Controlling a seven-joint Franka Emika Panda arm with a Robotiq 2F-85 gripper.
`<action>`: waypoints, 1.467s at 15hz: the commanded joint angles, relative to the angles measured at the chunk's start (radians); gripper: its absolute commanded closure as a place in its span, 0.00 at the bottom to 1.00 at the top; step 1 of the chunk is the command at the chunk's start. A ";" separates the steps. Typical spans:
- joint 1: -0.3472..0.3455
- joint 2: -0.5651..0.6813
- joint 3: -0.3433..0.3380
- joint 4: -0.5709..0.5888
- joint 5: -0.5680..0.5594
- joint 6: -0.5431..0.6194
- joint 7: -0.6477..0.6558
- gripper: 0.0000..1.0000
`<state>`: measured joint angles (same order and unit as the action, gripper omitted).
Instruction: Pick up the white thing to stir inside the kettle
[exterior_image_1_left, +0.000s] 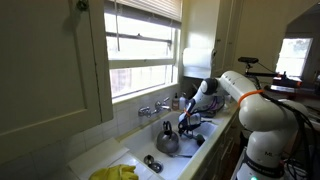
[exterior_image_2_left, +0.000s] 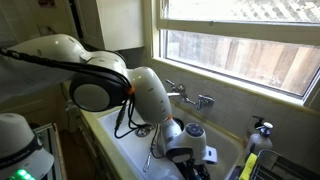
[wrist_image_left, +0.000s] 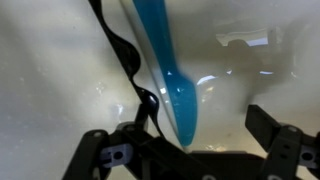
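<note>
The black handle (wrist_image_left: 146, 98) is against one finger of my gripper. Next, I move over to that side and centre the white thing (wrist_image_left: 147, 55) before I close my gripper.
The kettle (exterior_image_1_left: 167, 143) is squat, grey-silver metal with a dark handle, and stands in the white sink (exterior_image_1_left: 135, 152). It also shows in an exterior view (exterior_image_2_left: 157, 144) just behind my wrist. My gripper (exterior_image_1_left: 188, 123) (exterior_image_2_left: 186, 160) hangs low over the sink next to the kettle. In the wrist view the gripper (wrist_image_left: 200, 122) is open, with its fingers wide apart. A long utensil with a blue middle and whitish edges (wrist_image_left: 160, 60) lies between them, nearer the left finger, over the white sink floor. The kettle is out of the wrist view.
A chrome tap (exterior_image_1_left: 155, 108) (exterior_image_2_left: 190, 97) is mounted on the wall above the sink under the window. A yellow rubber glove (exterior_image_1_left: 115, 172) and a small dark object (exterior_image_1_left: 152, 162) lie at the sink's near end. A bottle (exterior_image_2_left: 250, 160) stands beside the basin. A dark, wavy strip runs along the left side of the utensil in the wrist view.
</note>
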<state>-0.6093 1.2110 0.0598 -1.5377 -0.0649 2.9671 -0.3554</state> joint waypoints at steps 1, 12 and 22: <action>-0.020 0.045 0.022 0.058 -0.011 -0.019 -0.032 0.00; -0.021 0.015 0.051 0.056 0.008 -0.151 -0.074 0.00; 0.010 0.005 -0.013 0.037 -0.002 -0.054 -0.033 0.30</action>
<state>-0.6033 1.2155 0.0655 -1.4931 -0.0646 2.8983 -0.3893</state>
